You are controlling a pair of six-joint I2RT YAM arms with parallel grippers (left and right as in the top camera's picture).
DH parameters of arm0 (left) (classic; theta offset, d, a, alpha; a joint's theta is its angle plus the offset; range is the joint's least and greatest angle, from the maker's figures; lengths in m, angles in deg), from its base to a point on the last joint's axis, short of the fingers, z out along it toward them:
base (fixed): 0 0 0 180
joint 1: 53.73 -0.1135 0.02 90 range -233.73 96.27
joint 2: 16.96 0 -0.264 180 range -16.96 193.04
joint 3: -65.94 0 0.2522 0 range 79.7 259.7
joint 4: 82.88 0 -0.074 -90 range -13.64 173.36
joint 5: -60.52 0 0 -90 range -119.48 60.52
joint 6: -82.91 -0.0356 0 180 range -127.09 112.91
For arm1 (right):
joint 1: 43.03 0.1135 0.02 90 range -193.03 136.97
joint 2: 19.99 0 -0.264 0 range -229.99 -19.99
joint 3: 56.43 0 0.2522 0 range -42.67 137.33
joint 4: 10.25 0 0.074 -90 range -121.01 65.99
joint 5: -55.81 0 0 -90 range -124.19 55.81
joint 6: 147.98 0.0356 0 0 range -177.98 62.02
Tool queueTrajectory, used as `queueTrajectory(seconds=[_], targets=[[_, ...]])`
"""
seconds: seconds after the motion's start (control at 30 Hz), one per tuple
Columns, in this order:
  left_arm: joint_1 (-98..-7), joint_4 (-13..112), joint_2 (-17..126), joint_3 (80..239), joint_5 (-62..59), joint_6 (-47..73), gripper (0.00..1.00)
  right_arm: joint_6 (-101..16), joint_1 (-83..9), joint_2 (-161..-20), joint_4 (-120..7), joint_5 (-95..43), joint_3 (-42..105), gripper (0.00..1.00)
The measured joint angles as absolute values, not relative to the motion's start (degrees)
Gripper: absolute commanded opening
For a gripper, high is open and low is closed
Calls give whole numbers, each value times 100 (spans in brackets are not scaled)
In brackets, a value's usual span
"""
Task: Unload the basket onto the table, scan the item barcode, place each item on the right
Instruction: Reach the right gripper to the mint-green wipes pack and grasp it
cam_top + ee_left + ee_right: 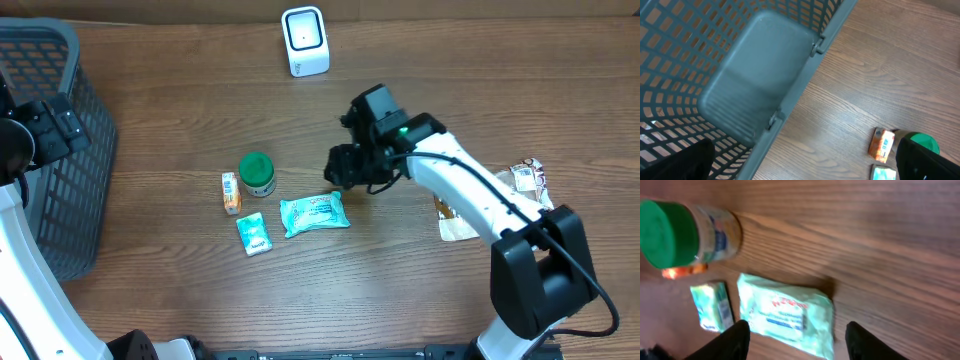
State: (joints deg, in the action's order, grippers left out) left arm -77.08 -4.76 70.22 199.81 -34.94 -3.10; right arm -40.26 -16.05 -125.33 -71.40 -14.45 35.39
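Note:
I should use my right gripper to pinch the teal wipes packet by its end and turn it over before the scan, because it lies with its front label up and hides its barcode.
A white barcode scanner stands at the back of the table. A teal wipes packet lies flat on the wood. My right gripper hovers just over its right end, open, its two dark fingers astride the packet and holding nothing. My left gripper is open and empty at the far left, over the rim of the grey basket.
A green-lidded jar, a small orange box and a small teal packet lie left of the wipes. Two snack wrappers lie at the right. The grey basket fills the left edge.

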Motion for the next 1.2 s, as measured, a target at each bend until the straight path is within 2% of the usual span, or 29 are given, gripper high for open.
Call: queueTrajectory(seconds=[0.03,0.1,0.33,0.83,0.97,1.03,1.1,1.2], targets=[[-7708,-476,7022,19981,-3494,-310,99,-4057,-1664,-12546,-7149,-1362,3517,79],[-7708,-476,7022,19981,-3494,-310,99,-4166,-1751,-12583,-7162,-1220,3432,84],[-7708,-476,7022,19981,-3494,-310,100,-4430,-1742,-12931,-7097,-691,3045,85],[-7708,-476,7022,19981,-3494,-310,100,-4592,-1661,-13494,-6979,-212,3028,70],[-7708,-476,7022,19981,-3494,-310,100,-4527,-1508,-13619,-6806,-11,3045,57],[-7708,-476,7022,19981,-3494,-310,99,-4485,-1430,-13682,-6767,66,3056,44],[-7708,-476,7022,19981,-3494,-310,100,-4455,-1360,-13757,-6742,125,3056,24],[-7708,-476,7022,19981,-3494,-310,100,-4369,-1312,-13857,-6727,153,3054,8]])
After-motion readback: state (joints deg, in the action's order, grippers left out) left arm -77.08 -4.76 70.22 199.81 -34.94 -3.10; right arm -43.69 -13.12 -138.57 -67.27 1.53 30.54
